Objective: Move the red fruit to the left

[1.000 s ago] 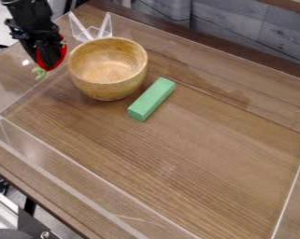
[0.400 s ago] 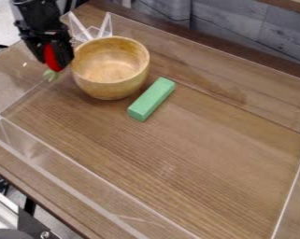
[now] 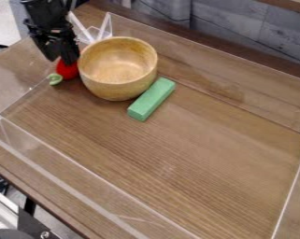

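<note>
I should open my gripper around the fruit [image 3: 67, 70] and push the bowl away a little before I back off and leave the fruit on the table, because the wooden bowl's side [image 3: 83, 71] is crowding the red fruit.
The red fruit [image 3: 68, 68] lies on the wooden table, tight against the left side of the wooden bowl [image 3: 119, 67], with its light-green leaf stub [image 3: 55, 80] pointing to the front left. My gripper [image 3: 59, 54] points down just above and behind the fruit. Its dark fingers look close together and are not spread around the fruit. The arm hides the table behind the fruit.
A flat green block [image 3: 152, 98] lies at an angle to the right of the bowl. Clear plastic walls [image 3: 64, 187] ring the tabletop, with the left wall close to the gripper. Bare wood fills the front and right.
The fruit was held between the fingers and now rests on the table by the bowl. The gripper edged right and back, and the bowl slid a little to the right.
</note>
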### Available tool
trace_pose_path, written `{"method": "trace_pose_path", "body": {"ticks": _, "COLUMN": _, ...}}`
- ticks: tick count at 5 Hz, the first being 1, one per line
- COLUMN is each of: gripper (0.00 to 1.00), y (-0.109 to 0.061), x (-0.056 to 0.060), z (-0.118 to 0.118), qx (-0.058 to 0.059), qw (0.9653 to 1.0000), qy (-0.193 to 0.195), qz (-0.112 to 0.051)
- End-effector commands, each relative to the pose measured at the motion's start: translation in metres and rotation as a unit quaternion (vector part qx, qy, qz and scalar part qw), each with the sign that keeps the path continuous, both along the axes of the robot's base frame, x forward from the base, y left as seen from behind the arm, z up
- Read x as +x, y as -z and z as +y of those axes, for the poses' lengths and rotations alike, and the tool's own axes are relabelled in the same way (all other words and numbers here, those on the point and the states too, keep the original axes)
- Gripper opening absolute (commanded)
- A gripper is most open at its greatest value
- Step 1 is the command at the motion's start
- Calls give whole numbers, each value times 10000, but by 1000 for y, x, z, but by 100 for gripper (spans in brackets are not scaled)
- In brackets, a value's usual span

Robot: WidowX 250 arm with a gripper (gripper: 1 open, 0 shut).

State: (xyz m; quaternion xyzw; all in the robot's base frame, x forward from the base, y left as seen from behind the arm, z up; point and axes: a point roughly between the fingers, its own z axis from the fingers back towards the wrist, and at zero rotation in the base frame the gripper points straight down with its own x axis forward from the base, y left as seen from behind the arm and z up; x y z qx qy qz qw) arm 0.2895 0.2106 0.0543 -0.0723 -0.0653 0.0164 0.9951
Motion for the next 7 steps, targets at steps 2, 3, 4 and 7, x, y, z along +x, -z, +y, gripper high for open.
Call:
{"method": "trace_pose_path", "body": {"ticks": 2, "gripper": 0, "y": -1, "x": 15, "z": -1, "qx": -11, "qw": 9999, "qy": 86, "qz": -118}}
{"method": "trace_pose_path", "body": {"ticks": 3, "gripper": 0, "y": -5, "x": 20, "z": 1, "qx": -36, "qw": 9999, "qy": -90, "qz": -94}}
{"method": "trace_pose_path", "body": {"ticks": 4, "gripper": 0, "y": -8, "x": 25, "z": 1, "qx": -64, "qw": 9996, "qy": -268, "qz": -70}}
{"method": "trace_pose_path", "body": {"ticks": 7, "gripper": 0, "y": 1, "x": 30, "z": 1, "qx": -171, "qw": 9968, "qy": -776, "qz": -8}}
